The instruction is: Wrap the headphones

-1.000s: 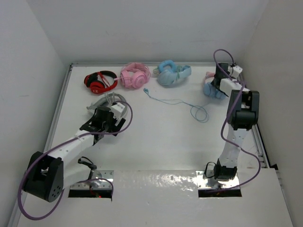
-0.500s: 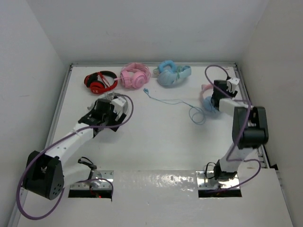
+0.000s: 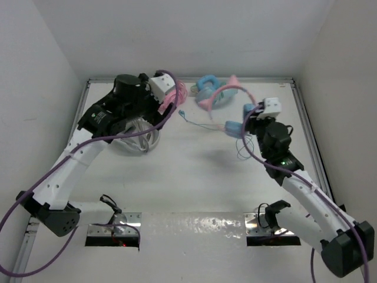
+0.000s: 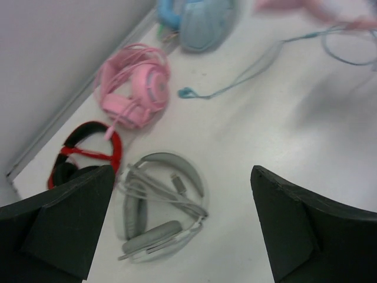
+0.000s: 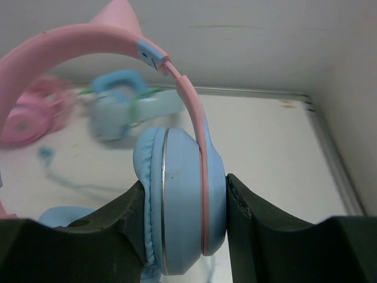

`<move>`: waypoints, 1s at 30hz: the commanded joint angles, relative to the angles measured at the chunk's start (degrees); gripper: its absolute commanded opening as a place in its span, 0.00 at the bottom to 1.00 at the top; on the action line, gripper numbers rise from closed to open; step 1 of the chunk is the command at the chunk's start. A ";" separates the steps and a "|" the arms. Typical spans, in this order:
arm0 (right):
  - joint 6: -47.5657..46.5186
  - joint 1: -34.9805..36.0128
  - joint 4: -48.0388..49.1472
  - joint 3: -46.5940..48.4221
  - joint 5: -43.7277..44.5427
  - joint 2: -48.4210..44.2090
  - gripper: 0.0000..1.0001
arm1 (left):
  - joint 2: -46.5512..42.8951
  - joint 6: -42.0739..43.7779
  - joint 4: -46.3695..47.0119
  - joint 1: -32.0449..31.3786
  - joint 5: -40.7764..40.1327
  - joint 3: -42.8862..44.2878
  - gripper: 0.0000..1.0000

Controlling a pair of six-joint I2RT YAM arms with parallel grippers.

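Note:
My right gripper is holding an earcup [image 3: 248, 111] while the teal cable is trailing loose. My left gripper should grab the pink headband [image 3: 217, 93] so that my right gripper is free to wrap.
The headphones [image 3: 224, 93], with a pink eared headband and light blue earcups, hang in the air over the far middle-right of the table. My right gripper [image 3: 248, 126] is shut on one earcup [image 5: 182, 200]; the other earcup [image 5: 62, 216] hangs lower left. Their thin teal cable [image 3: 215, 125] trails on the table, its plug [image 4: 185, 92] lying near the pink pair. My left gripper [image 4: 182, 236] is open and empty, raised high above a grey pair of headphones [image 4: 159, 206]. In the top view it [image 3: 131, 118] is just left of centre, toward the back.
Along the back wall lie a red-and-black pair [image 4: 82, 153], an all-pink pair [image 4: 135, 88] and an all-light-blue pair [image 3: 207, 94]. The grey pair [image 3: 140, 137] lies in front of them at the left. The walls close in at the back and both sides.
My right gripper lifted the headphones from the far right edge and carried them left toward the middle. My left arm rose high and back above the grey pair.

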 commanded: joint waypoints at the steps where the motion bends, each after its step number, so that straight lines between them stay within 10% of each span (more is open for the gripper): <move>1: -5.00 10.52 1.66 3.79 -9.33 2.20 0.00 | 4.15 -2.04 -8.53 -3.70 -0.27 3.21 0.98; 9: -12.47 30.30 11.76 8.36 -8.98 15.03 0.00 | 5.56 -5.55 -3.46 -4.40 -11.10 -0.90 0.98; 22: -12.13 33.13 18.63 8.46 -6.07 18.21 0.00 | 7.41 -8.19 -0.73 -4.31 -19.68 -9.52 0.83; 29: -11.95 33.13 20.83 5.38 -8.98 15.57 0.00 | 11.10 -8.28 -0.72 -4.23 -18.36 -7.51 0.29; 30: -11.87 33.13 20.48 5.46 -8.72 15.48 0.00 | 11.89 -8.28 -1.51 -4.23 -18.45 -6.81 0.08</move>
